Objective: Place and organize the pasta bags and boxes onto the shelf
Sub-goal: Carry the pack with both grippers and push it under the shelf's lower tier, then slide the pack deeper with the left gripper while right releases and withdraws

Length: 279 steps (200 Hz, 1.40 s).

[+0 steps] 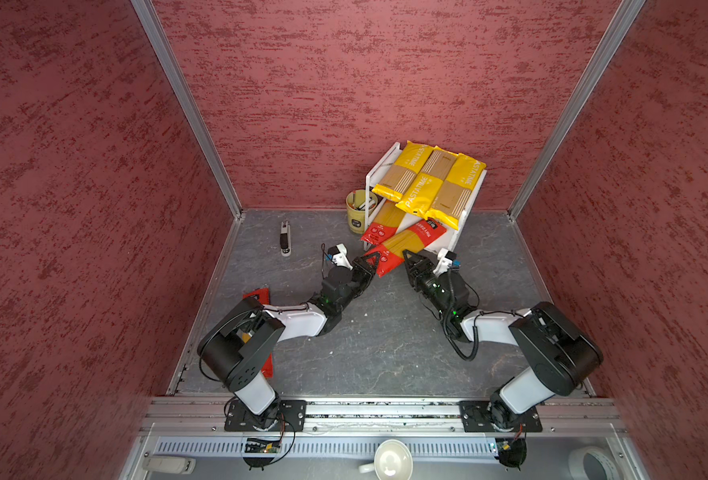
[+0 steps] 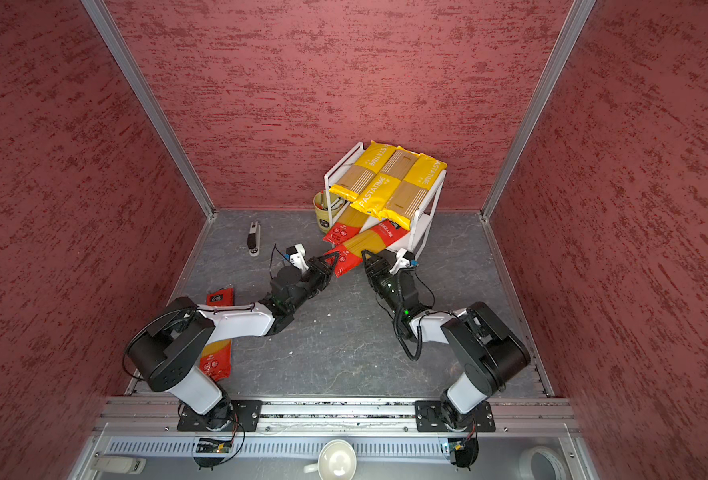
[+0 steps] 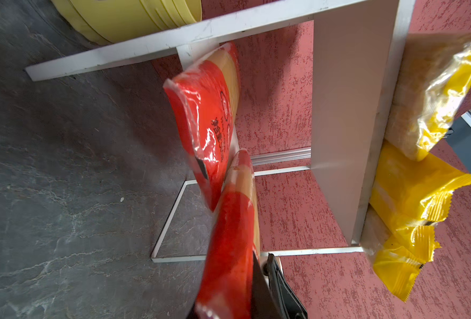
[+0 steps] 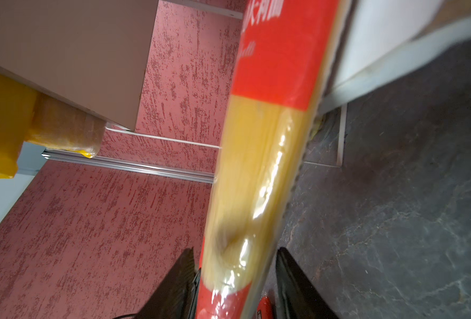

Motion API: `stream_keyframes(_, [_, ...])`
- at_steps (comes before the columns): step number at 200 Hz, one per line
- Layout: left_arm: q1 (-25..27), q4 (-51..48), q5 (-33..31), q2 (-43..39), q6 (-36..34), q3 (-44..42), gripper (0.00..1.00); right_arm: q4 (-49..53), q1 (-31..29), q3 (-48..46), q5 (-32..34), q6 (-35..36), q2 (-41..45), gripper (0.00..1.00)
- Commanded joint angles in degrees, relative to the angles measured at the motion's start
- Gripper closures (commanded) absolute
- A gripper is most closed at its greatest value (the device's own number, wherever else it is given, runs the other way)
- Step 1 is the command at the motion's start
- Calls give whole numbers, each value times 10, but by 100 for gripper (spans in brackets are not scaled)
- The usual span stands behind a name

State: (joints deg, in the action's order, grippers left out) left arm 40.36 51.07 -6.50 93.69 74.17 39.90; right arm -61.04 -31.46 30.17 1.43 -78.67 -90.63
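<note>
The second red-ended bag (image 1: 406, 242) lies at a slant across the lower level. Next, my right gripper moves back while my left gripper swings its near red end (image 1: 386, 260) around to be parallel to the first bag.
The white shelf (image 1: 466, 224) stands at the back wall with three yellow PASTATIME packs (image 1: 427, 183) across its top board. One red-ended bag (image 1: 379, 226) leans out of the lower tier. A second red-ended bag (image 1: 406, 245) is held up off the floor, about level, its far end at the lower tier. My left gripper (image 1: 371, 264) is shut on that bag's near red end (image 3: 234, 248). My right gripper (image 4: 235, 251) is open, its jaws apart on either side of the bag's noodle middle (image 4: 259, 165). A third red-ended bag (image 2: 217, 357) lies on the floor under my left arm.
A yellow cup of pens (image 1: 360, 210) stands against the shelf's left side. A black-and-white stapler-like object (image 1: 285, 237) lies on the grey floor at the left. Red walls close in three sides. A mug (image 1: 391, 459) and a tape roll (image 1: 593, 461) sit beyond the front rail.
</note>
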Motion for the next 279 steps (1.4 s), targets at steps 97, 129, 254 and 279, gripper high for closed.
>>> stream_keyframes(97, [96, 2, -342, 58, -6, 132, 100, 282, -3, -121, 32, 67, 250, 46])
stream_keyframes(129, [99, -93, -366, 107, 21, 236, 100, 297, -2, -122, 35, 78, 259, 46])
stream_keyframes(254, [117, -270, -322, 158, 60, 308, 46, 255, -2, -142, 15, 66, 237, 46])
stream_keyframes(279, [112, -348, -280, 121, 57, 306, 35, 242, -2, -141, 8, 63, 225, 47])
